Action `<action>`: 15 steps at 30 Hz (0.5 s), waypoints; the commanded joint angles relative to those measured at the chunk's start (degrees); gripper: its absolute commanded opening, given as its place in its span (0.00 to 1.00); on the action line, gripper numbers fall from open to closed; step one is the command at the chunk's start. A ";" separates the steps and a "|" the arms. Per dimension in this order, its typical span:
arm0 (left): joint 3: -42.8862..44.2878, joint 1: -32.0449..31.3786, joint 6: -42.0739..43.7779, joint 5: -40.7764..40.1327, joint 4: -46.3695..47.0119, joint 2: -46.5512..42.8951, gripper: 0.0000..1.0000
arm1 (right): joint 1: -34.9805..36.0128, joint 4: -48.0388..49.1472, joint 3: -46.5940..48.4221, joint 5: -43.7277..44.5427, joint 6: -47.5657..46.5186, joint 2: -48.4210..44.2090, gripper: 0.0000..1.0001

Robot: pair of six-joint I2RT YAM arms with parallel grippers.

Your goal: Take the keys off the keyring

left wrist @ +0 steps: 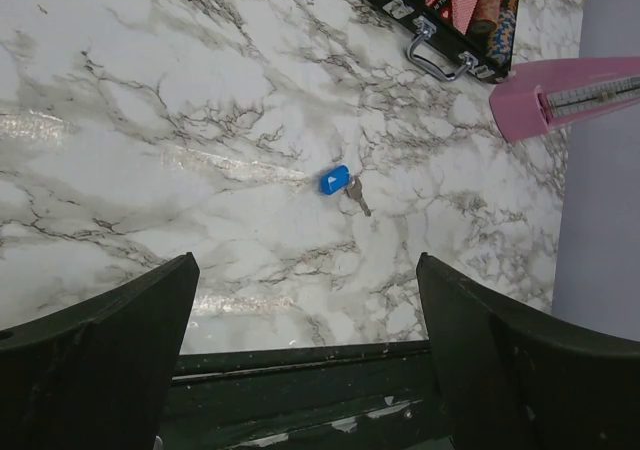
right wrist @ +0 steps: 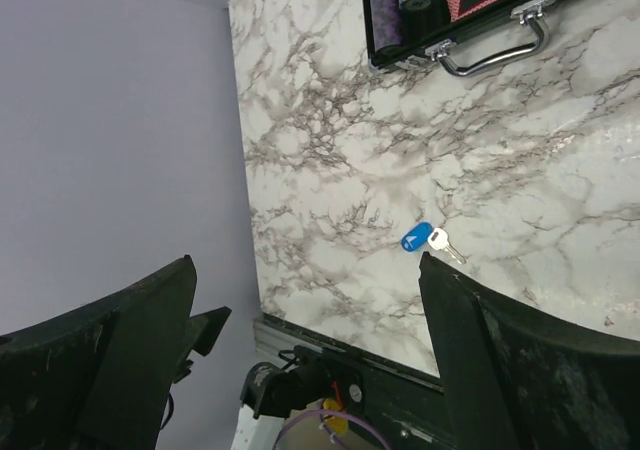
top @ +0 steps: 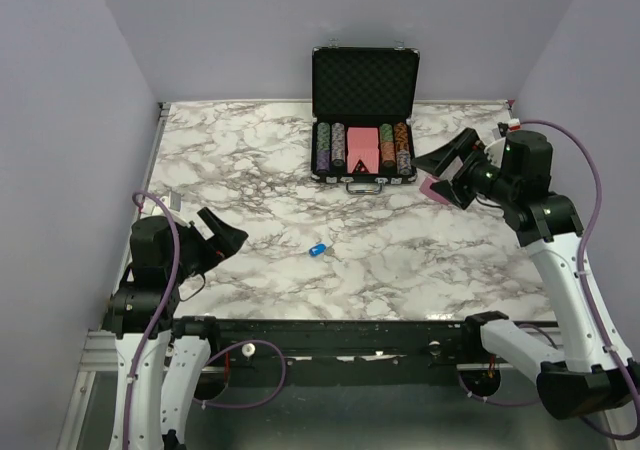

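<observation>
The blue key tag (top: 317, 250) is closer to my left gripper than the silver key (top: 330, 253), so I should carry on heading for the blue key tag until my fingers straddle it.
The keys (top: 317, 249) lie flat on the marble table (top: 250, 160), near its front middle: a small bright blue oval head (left wrist: 335, 179) with a silver blade (left wrist: 358, 198) beside it. The right wrist view shows the same blue head (right wrist: 416, 236) and silver key (right wrist: 445, 244). The keyring is too small to make out between them. My left gripper (top: 226, 232) hovers open to the left of the keys, its jaws wide (left wrist: 307, 270). Far off at the right rear, my right gripper (top: 432, 173) is raised and open, nothing between its fingers (right wrist: 307, 265).
An open black chip case (top: 363, 177) with several stacks of chips stands at the back centre, its silver handle (left wrist: 440, 55) facing forward. A pink wedge-shaped object (left wrist: 560, 90) lies beside the case on its right, below my right gripper. Lilac walls close in three sides.
</observation>
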 commanded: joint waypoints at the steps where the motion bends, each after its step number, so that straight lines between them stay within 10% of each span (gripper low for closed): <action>1: -1.64 -0.04 0.83 1.59 1.22 -0.19 0.99 | 0.41 -5.87 2.32 4.55 -3.07 -4.62 1.00; 15: -9.38 -0.04 0.92 8.71 13.08 0.86 0.99 | 0.41 -12.46 0.57 -5.82 -8.25 -7.17 1.00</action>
